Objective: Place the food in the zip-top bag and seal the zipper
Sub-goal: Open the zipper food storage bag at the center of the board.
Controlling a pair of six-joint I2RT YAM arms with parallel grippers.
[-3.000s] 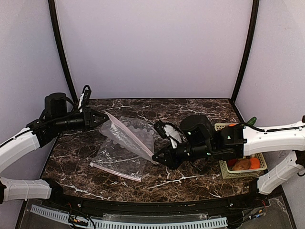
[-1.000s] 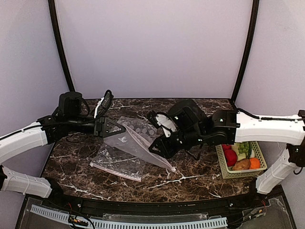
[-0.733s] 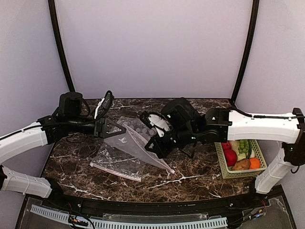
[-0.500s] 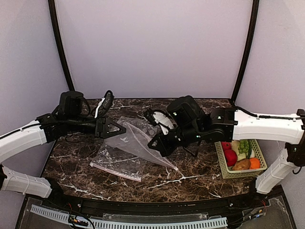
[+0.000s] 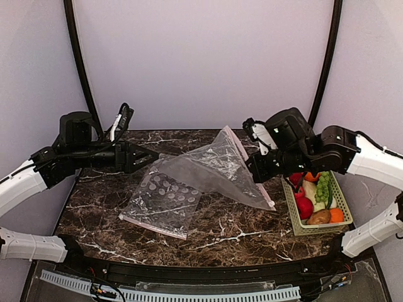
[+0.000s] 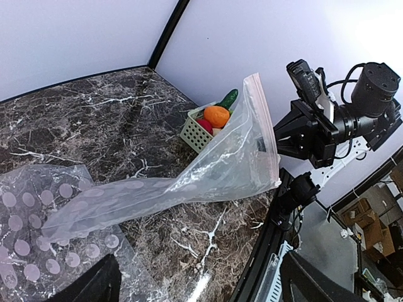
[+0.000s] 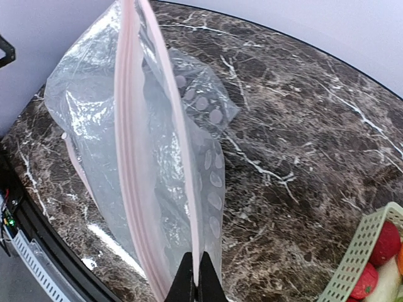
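The zip-top bag's zipper (image 5: 235,142) hangs a long way from the robot's left gripper, so the right gripper should bring it back so that the left gripper can pull the bag's free strip (image 7: 130,170) open.
The zip-top bag (image 5: 214,167) hangs in the air, clear with white dots, its tail trailing down to the left. My right gripper (image 5: 253,168) is shut on the pinkish zipper (image 7: 182,157) at the mouth edge, and its fingertips (image 7: 194,280) pinch one strip of the mouth. In the left wrist view the bag (image 6: 208,173) stretches away from my left gripper (image 6: 201,286), which stands open and holds nothing. That left gripper (image 5: 150,157) is left of the bag, apart from it. The food (image 5: 305,206) lies in the basket: red apples, green grapes (image 5: 323,187), an orange piece (image 5: 336,214) and a brown potato (image 5: 318,217).
A second dotted bag (image 5: 160,201) lies flat on the marble table (image 5: 220,236), under the held bag's tail. The pale green slotted basket (image 5: 345,207) stands at the right edge, close beside my right arm. Black frame posts stand at both back corners.
My left gripper has opened, let go of the bag and drawn back to the left. My right gripper has shut on the mouth edge and carried it up and right, toward the basket.
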